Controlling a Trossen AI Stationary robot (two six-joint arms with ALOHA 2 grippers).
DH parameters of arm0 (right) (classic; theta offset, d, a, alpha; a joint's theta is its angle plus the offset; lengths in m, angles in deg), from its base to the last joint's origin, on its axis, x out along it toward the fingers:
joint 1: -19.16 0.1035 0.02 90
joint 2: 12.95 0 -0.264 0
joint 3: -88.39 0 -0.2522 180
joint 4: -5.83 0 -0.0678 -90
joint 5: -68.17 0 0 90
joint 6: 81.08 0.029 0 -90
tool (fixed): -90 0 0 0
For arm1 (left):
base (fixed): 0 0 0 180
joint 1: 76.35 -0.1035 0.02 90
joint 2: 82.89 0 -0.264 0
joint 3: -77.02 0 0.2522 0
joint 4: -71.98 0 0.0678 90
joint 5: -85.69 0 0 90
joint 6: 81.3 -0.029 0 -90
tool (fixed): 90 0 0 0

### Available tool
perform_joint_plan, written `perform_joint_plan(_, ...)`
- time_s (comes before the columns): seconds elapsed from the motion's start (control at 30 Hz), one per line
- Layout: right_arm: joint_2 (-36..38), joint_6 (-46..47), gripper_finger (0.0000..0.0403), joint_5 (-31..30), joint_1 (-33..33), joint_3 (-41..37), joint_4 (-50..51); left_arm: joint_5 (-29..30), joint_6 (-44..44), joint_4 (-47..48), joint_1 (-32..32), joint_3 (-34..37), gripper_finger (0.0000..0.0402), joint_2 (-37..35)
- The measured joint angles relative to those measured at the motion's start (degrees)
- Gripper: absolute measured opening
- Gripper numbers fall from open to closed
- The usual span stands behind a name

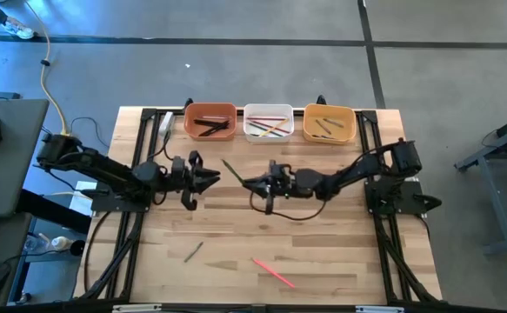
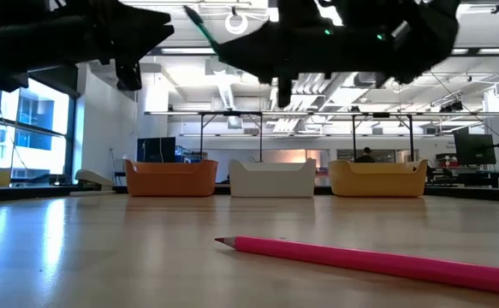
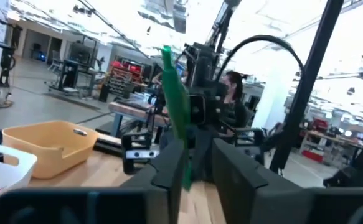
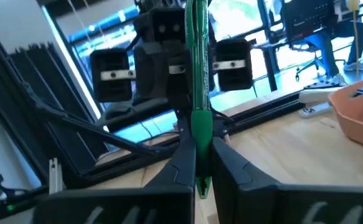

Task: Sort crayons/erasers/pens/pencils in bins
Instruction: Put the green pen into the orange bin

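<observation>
The green pen is in my right gripper, but its terracotta bin [image 1: 210,122] is closer to my left gripper, so my left gripper should first take hold of the pen's loose end [image 1: 226,164].
My right gripper [image 1: 246,183] hovers over the table's middle, shut on a green pen [image 1: 230,169]. The pen also shows in the right wrist view [image 4: 198,74] and the left wrist view [image 3: 175,93]. Facing it from the left, my left gripper [image 1: 214,178] stands open just short of the pen, with a gap between its fingers [image 3: 169,171]. Along the far edge stand three bins: terracotta [image 1: 210,122], white [image 1: 268,122] and yellow-orange [image 1: 328,123], each with sticks lying in it. My right gripper pinches the green pen near one end [image 4: 200,134] between its two fingers, and a short tip sticks out past them. The fingers come in level from the table's right and lie across the pen. The pen is lifted clear, its long free part slanting up toward the far left.
A pink pencil [image 1: 273,272] lies on the near part of the table and shows close in the low view [image 2: 377,259]. An olive stick [image 1: 193,251] lies to its left. Black frame rails [image 1: 136,209] run along both sides of the table.
</observation>
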Motion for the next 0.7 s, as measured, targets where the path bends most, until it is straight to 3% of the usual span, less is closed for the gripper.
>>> perform_joint_plan(0.27, -0.24, -3.49, 0.0004, 0.66, -0.27, 7.69, 8.74, 0.00, -1.20, 0.04, 1.03, -3.03, 0.0128, 0.02)
perform_joint_plan(0.7, -0.33, -3.73, 0.0004, 1.66, -0.05, 7.80, 9.36, 0.83, -2.95, -3.18, 0.33, -3.67, 0.0111, 0.04)
